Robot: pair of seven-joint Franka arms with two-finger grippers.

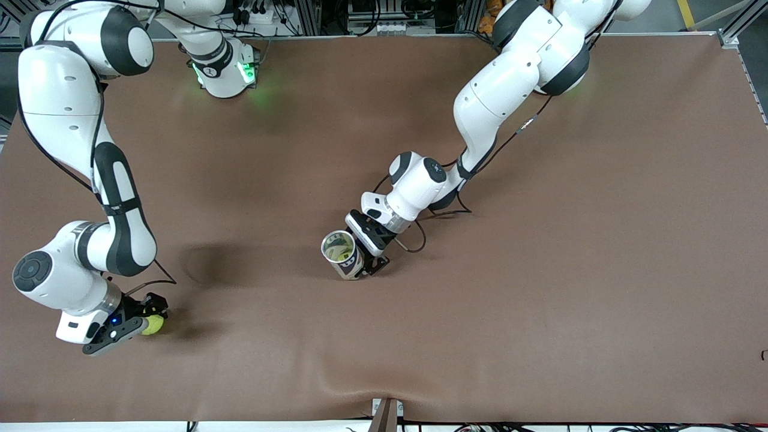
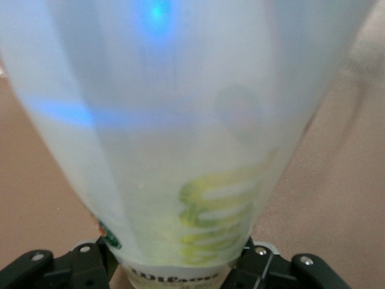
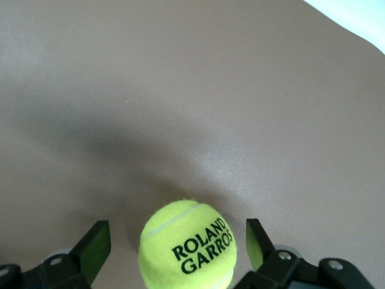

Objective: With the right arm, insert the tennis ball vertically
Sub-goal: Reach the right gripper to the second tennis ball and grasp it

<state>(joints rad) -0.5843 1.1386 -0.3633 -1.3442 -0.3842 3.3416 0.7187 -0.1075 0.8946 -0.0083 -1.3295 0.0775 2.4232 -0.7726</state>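
Note:
Yellow-green can already be seen deep in the can (image 1: 342,256), so I expect the tennis ball (image 1: 153,324) to slide below the can's rim and stop high inside when the robot lowers it.
A yellow-green tennis ball (image 1: 153,324) marked "ROLAND GARROS" lies on the brown table at the right arm's end, near the front camera. My right gripper (image 1: 146,319) is low at the table, open, with a finger on each side of the ball and gaps showing; in the right wrist view the ball (image 3: 187,248) sits between the fingers (image 3: 95,245). My left gripper (image 1: 362,261) is shut on a clear plastic ball can (image 1: 342,254) mid-table, with its open mouth up toward the front camera. The can (image 2: 180,120) fills the left wrist view.
The brown table cover (image 1: 540,270) has wrinkles near the front edge. A metal bracket (image 1: 386,414) sticks up at the middle of the front edge.

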